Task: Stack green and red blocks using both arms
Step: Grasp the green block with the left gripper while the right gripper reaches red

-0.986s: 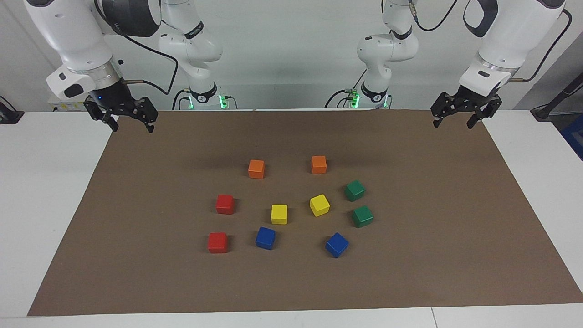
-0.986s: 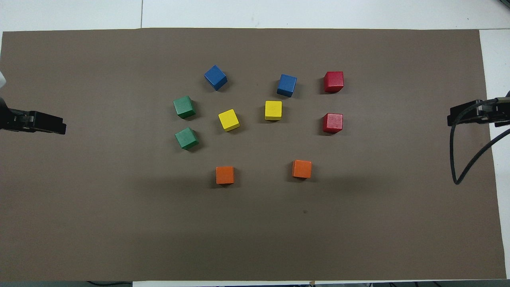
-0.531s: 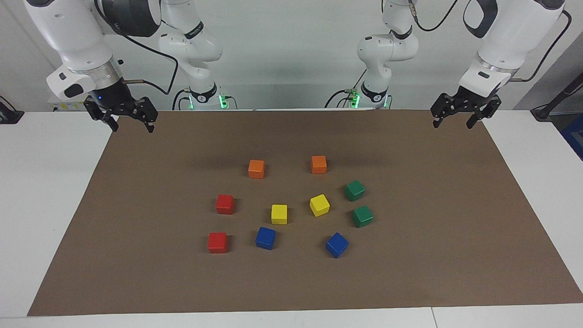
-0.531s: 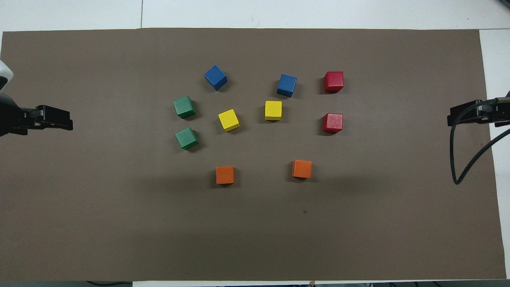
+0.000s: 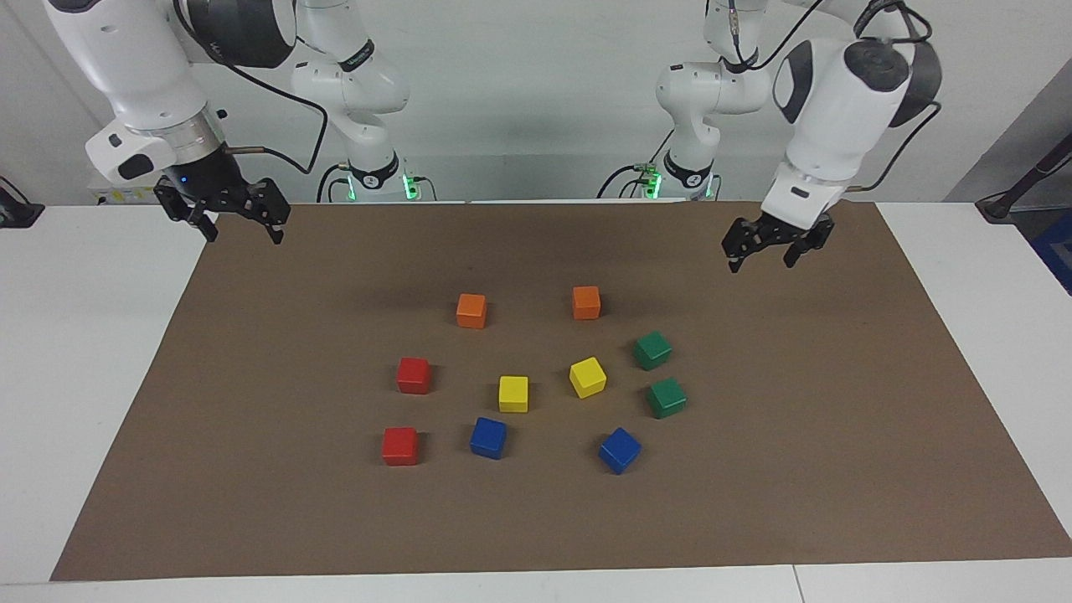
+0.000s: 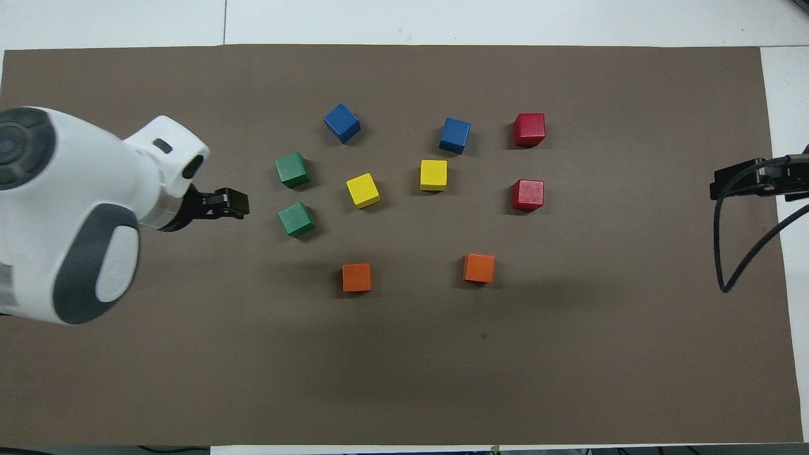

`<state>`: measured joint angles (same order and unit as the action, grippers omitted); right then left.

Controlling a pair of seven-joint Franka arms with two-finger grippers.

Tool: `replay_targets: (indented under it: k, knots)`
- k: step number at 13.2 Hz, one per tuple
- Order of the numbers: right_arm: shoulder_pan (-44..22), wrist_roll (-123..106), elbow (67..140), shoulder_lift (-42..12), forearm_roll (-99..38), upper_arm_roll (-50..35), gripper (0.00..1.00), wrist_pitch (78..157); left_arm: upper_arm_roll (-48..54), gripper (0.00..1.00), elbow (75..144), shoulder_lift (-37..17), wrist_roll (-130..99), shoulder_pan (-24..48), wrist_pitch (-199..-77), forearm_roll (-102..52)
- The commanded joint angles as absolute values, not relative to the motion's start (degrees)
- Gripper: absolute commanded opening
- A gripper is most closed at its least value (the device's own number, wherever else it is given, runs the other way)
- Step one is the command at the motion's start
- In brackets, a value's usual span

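Open mat (image 6: 289,196) lies between the nearer green block (image 6: 296,219) and the farther green block, so my open left gripper should keep moving toward the nearer one until the fingers straddle its sides.
Two dark green blocks lie on the brown mat toward the left arm's end, one nearer the robots (image 5: 651,349) (image 6: 296,219) and one farther (image 5: 667,398) (image 6: 292,169). Two red blocks lie toward the right arm's end, one nearer (image 5: 414,375) (image 6: 528,194) and one farther (image 5: 400,445) (image 6: 529,129). My left gripper (image 5: 762,261) (image 6: 231,203) is open and empty, raised over the mat beside the green blocks, apart from them. My right gripper (image 5: 243,234) (image 6: 727,183) is open and empty, waiting above the mat's edge at its own end.
Two orange cubes (image 5: 471,310) (image 5: 586,302) lie nearest the robots. Two yellow cubes (image 5: 513,394) (image 5: 587,377) sit between the reds and greens. Two blue cubes (image 5: 488,437) (image 5: 620,450) lie farthest. The brown mat (image 5: 837,469) covers the white table.
My left arm has swung in from the mat's corner toward the green blocks, its gripper lower and still open. The right arm and all cubes have not moved.
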<state>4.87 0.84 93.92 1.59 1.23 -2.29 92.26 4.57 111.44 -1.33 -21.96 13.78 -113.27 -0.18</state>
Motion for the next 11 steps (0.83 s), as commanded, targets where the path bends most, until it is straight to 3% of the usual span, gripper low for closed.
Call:
replay_targets:
  k: [1, 7, 11]
  knots:
    - [5.6, 1.2, 94.7, 2.4, 1.7, -2.7, 1.0, 93.1, 3.7, 1.0, 112.1, -6.2, -26.7, 15.7, -120.0, -0.7]
    - [4.9, 1.0, 97.2, 3.3, 1.8, -3.0, 1.0, 93.9, 3.4, 1.0, 112.3, -16.3, -37.9, 19.6, -129.9, -0.4]
    - [1.1, 10.0, 106.8, 3.9, 1.3, -3.7, 1.0, 105.1, 3.4, 1.0, 113.0, -16.5, -38.4, 19.1, -130.4, -0.4]
